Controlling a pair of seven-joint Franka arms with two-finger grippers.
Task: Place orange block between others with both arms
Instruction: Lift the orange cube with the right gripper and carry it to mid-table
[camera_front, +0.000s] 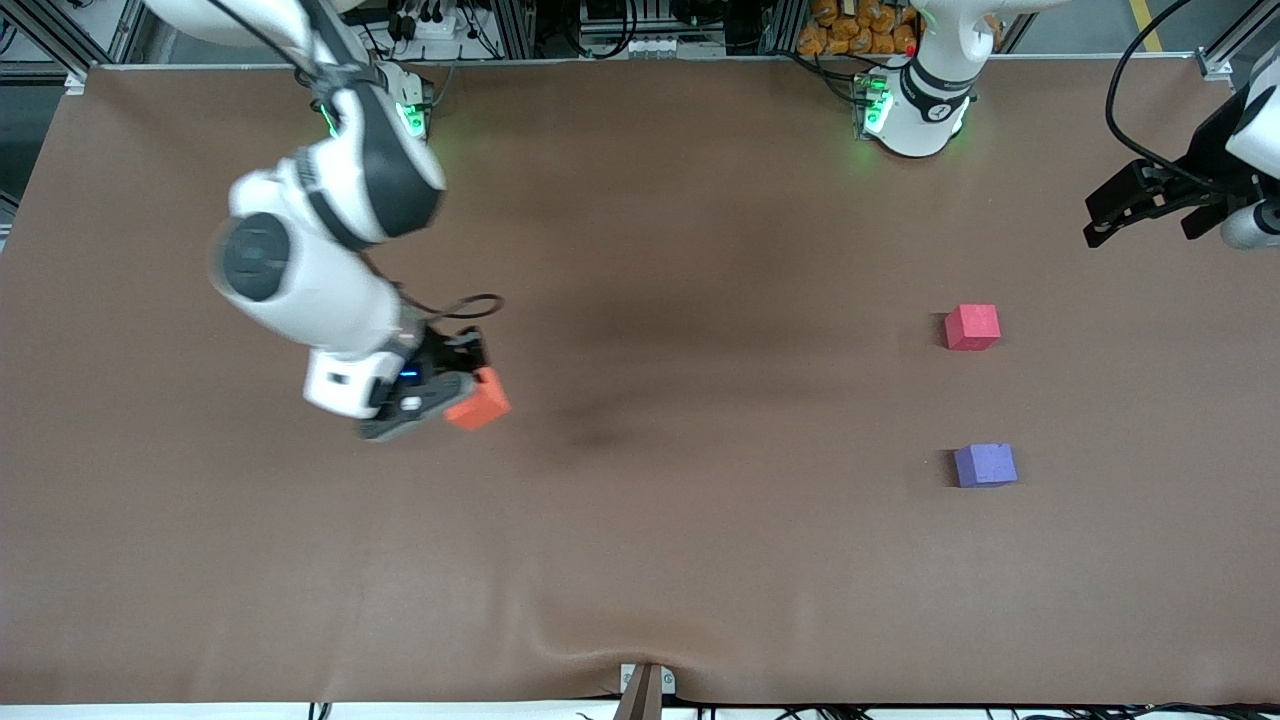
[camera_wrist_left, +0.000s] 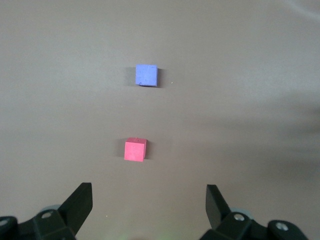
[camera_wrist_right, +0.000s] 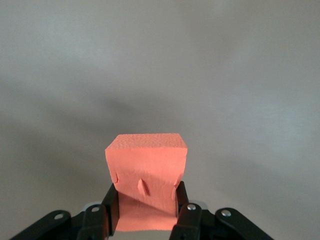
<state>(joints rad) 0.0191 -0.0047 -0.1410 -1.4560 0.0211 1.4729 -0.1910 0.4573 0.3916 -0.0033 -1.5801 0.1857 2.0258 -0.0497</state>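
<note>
My right gripper should put the orange block down midway (camera_front: 655, 370) so my left gripper can take it, because the gap (camera_front: 980, 398) between the cubes is far from my right gripper.
My right gripper (camera_front: 462, 392) is shut on the orange block (camera_front: 479, 400), holding it above the table toward the right arm's end. In the right wrist view the block (camera_wrist_right: 146, 172) is squeezed between the two black fingers (camera_wrist_right: 111, 205), its sides dented. The pinkish-red cube (camera_front: 972, 327) and the purple-blue cube (camera_front: 985, 465) rest on the table toward the left arm's end, the purple-blue one nearer the front camera, with a gap between them. My left gripper (camera_front: 1122, 212) hangs open and holds nothing. Its wrist view shows the red cube (camera_wrist_left: 135, 149) and the purple-blue cube (camera_wrist_left: 146, 75).
The brown cloth covering the table (camera_front: 640, 520) has a wrinkle near its front edge at a small clamp (camera_front: 645, 685). Both arm bases (camera_front: 915, 110) stand along the table edge farthest from the front camera.
</note>
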